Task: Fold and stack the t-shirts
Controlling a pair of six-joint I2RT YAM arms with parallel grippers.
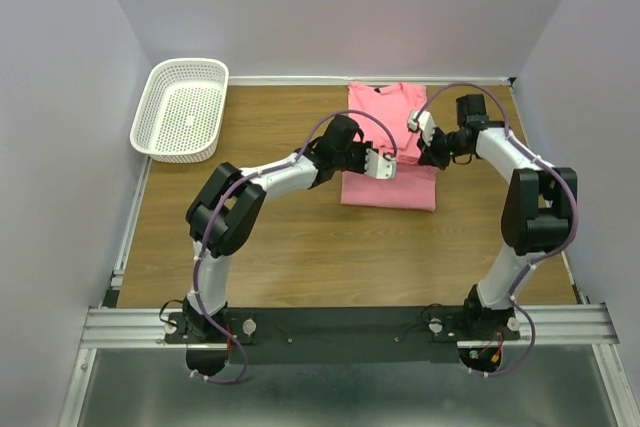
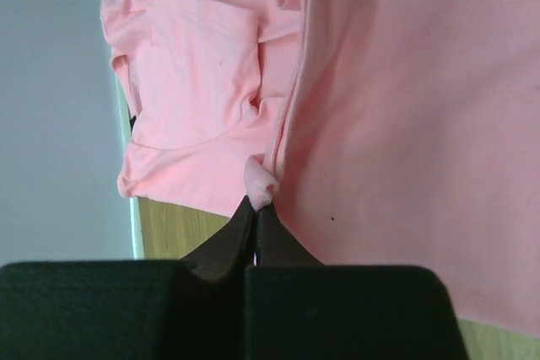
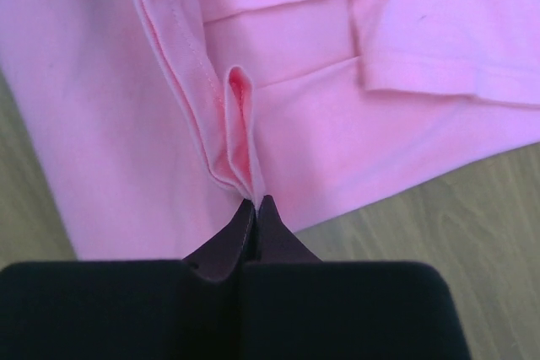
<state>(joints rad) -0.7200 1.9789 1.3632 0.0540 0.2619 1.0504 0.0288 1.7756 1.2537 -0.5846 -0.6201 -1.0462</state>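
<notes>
The hem [image 1: 405, 158] goes straight across the shirt from one gripper to the other. My right gripper should keep moving it toward the neck [image 1: 386, 90] until it lies flat, then let go.
A salmon-pink t-shirt [image 1: 390, 187] lies partly folded on the wooden table at the back middle, its neck toward the far wall. My left gripper [image 1: 392, 167] is shut on a pinch of the shirt's hem edge [image 2: 260, 183] at the shirt's left side. My right gripper [image 1: 424, 152] is shut on a fold of the hem [image 3: 240, 153] at the shirt's right side. A sleeve [image 3: 447, 31] shows folded in on the shirt in the right wrist view. The shirt's upper part [image 2: 190, 82] lies flat near the wall in the left wrist view.
A white plastic mesh basket [image 1: 182, 109] stands at the back left of the table. Pale walls enclose the table on the left, back and right. Bare wood [image 1: 300, 247] lies in front of the shirt.
</notes>
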